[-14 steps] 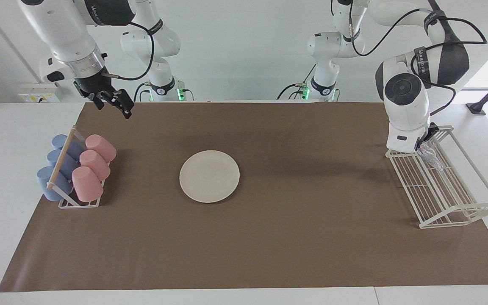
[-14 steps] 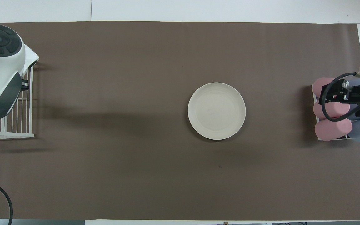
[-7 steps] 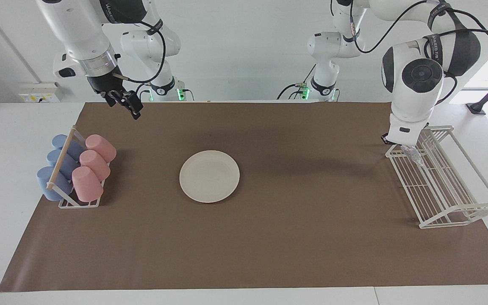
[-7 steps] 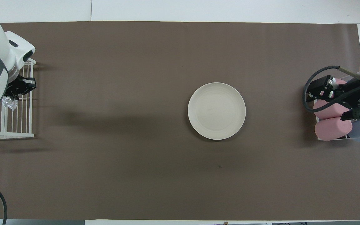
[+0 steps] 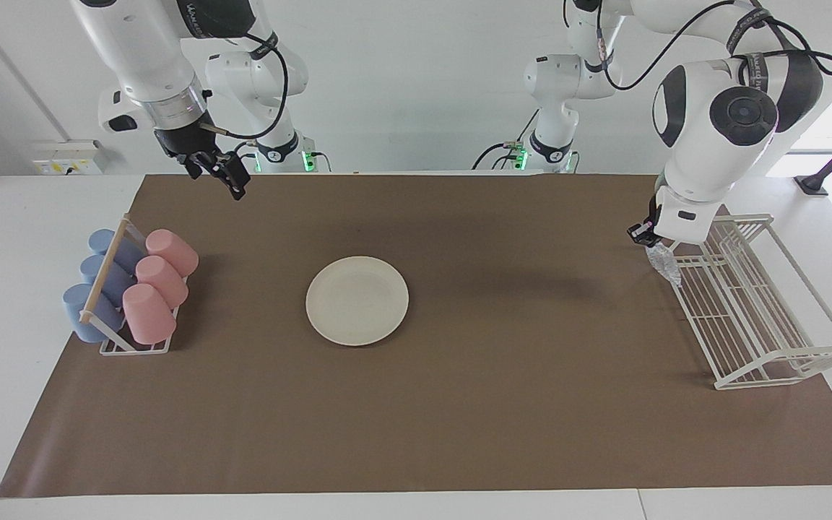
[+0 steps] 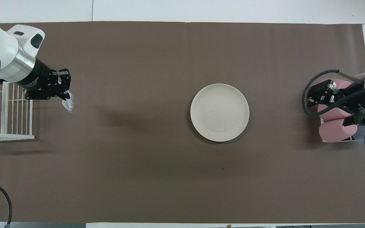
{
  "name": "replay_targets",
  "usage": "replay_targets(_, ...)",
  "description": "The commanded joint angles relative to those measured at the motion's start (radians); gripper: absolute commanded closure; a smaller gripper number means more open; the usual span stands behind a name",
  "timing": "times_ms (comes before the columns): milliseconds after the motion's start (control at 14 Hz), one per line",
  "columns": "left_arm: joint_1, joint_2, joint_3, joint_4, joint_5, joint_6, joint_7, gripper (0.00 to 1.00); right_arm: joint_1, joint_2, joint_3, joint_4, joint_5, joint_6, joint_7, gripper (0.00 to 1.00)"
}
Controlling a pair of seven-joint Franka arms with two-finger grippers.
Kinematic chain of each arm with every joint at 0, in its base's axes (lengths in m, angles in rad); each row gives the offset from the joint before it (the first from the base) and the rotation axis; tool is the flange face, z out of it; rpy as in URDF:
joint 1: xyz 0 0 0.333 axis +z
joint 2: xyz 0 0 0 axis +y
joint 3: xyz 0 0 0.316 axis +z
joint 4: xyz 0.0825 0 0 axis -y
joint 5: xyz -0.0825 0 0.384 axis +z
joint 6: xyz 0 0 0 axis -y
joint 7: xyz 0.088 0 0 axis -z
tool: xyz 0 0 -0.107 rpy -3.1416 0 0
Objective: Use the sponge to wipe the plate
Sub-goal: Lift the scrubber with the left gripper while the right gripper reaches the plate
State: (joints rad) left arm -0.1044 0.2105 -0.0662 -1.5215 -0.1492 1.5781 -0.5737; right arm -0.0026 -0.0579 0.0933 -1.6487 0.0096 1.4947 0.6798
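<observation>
The silvery sponge (image 6: pixel 68 103) gets wider below the robot's left gripper's fingers (image 6: pixel 68 98), so the sponge will pinch in and fan out when the right gripper carries it.
The cream-white plate (image 5: pixel 357 300) lies flat in the middle of the brown mat and also shows in the overhead view (image 6: pixel 219 112). My left gripper (image 5: pixel 648 237) is shut on the small crinkly silvery sponge (image 5: pixel 663 264), which hangs below its fingers. It is in the air over the mat, just beside the white wire rack, well apart from the plate. In the overhead view the left gripper (image 6: pixel 64 91) and the sponge (image 6: pixel 67 104) are over bare mat. My right gripper (image 5: pixel 232 180) is open and empty, raised over the mat's edge near the cup rack (image 6: pixel 317 95).
A cup rack (image 5: pixel 109 289) with pink and blue cups lying in it stands at the right arm's end of the table (image 6: pixel 337 131). The white wire rack (image 5: pixel 755 318) stands at the left arm's end (image 6: pixel 8 120). The brown mat (image 5: pixel 459 419) covers the table.
My left gripper has moved away from the wire rack with the sponge, over the mat, toward the plate. My right gripper has shifted slightly toward the table's middle.
</observation>
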Motion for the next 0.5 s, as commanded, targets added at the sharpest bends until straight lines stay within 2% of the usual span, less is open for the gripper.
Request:
replay_targets(0,0.000,0.018,0.008,0.020,-0.119,0.042,-0.064,1.00,0.021,-0.019,0.023,-0.010,0.016,-0.004,0.131,0.00)
replay_targets(215,0.014,0.012,0.008,-0.014,-0.271,0.089,-0.078,1.00,0.026,-0.026,0.036,-0.011,0.124,-0.026,0.341,0.00)
replay_targets(430,0.041,-0.025,0.008,-0.116,-0.485,0.154,-0.048,1.00,0.026,-0.043,0.109,-0.032,0.185,-0.022,0.528,0.00)
